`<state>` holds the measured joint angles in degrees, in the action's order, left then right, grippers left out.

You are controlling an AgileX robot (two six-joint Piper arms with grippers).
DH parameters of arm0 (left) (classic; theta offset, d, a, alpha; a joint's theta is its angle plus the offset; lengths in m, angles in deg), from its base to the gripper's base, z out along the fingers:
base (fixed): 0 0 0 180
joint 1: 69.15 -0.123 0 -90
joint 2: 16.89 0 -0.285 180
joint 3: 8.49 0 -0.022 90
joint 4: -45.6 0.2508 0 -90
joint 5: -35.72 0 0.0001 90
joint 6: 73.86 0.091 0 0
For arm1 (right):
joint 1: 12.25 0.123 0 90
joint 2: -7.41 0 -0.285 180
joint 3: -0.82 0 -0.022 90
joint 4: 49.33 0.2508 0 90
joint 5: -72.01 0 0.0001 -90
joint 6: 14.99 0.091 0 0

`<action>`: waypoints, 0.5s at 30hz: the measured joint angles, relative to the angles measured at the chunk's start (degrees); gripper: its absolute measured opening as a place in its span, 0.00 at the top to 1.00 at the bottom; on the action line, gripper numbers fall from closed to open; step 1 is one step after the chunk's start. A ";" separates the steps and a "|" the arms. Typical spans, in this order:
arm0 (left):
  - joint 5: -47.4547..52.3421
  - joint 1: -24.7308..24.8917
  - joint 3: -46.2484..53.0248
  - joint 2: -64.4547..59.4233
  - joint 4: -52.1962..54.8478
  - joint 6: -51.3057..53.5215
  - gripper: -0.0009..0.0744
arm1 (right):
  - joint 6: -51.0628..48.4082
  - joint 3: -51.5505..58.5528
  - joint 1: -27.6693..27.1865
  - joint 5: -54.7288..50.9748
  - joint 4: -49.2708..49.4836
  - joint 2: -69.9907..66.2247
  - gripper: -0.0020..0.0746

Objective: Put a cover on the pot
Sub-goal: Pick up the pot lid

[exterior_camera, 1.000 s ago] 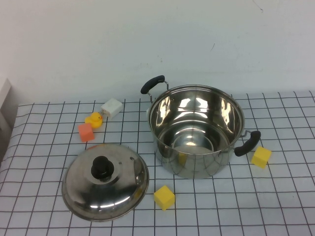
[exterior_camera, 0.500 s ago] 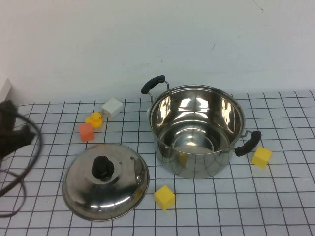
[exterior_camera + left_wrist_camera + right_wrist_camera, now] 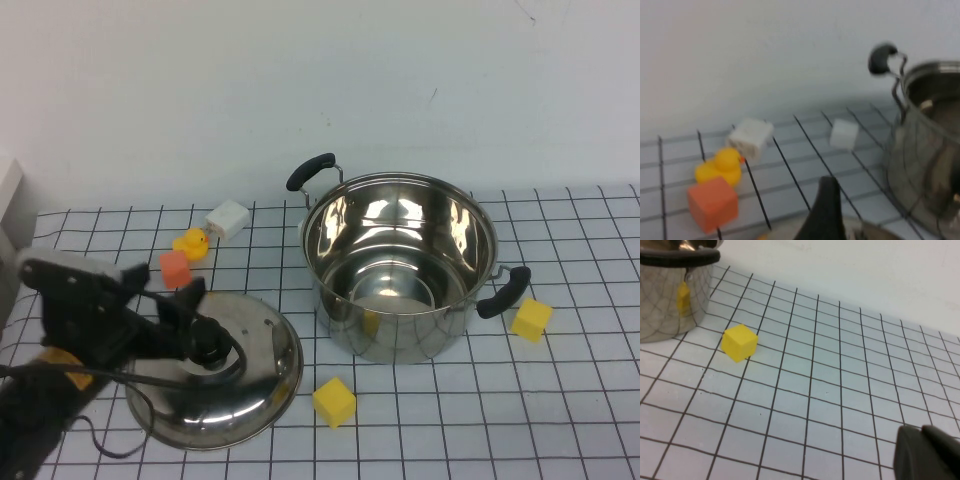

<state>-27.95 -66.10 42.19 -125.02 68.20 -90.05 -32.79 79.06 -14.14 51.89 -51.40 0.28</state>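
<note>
I expect the domed steel lid (image 3: 250, 375) to settle level over the pot's opening when I lower it, because the pot's round rim (image 3: 395, 313) looks about as wide as the lid.
The pot (image 3: 390, 335) stands open at centre right, shiny steel with two black side handles; it also shows in the left wrist view (image 3: 925, 145) and the right wrist view (image 3: 670, 295). The domed steel lid (image 3: 240, 390) lies on the table to the pot's left, black knob (image 3: 208, 342) up. My left gripper (image 3: 195, 320) is open just above the lid, at the knob; one black finger (image 3: 825, 210) shows in the left wrist view. My right gripper (image 3: 921, 432) is shut and empty, low over the table right of the pot, out of the high view.
Yellow blocks lie in front of the pot (image 3: 334, 401) and by its right handle (image 3: 531, 319). An orange block (image 3: 175, 268), a yellow duck (image 3: 191, 243) and a white block (image 3: 228, 219) lie behind the lid. A wall stands behind the table.
My left arm has come in from the left edge and its gripper has moved right over the lid to the knob. The pot, lid and blocks have not moved.
</note>
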 joint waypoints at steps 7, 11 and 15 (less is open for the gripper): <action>-0.97 1.69 -3.63 -12.48 -1.36 2.91 0.22 | 0.00 0.00 0.00 0.00 0.00 0.00 0.96; -1.24 3.85 -6.54 -17.14 -2.03 4.45 0.22 | 0.00 0.00 0.00 0.00 0.00 0.00 0.96; -1.53 6.58 -8.43 -20.27 -7.94 5.80 0.22 | 0.00 0.00 0.00 0.00 0.00 0.00 0.96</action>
<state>-29.48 -59.52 33.77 -145.30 60.26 -84.25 -32.79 79.06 -14.14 51.89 -51.40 0.28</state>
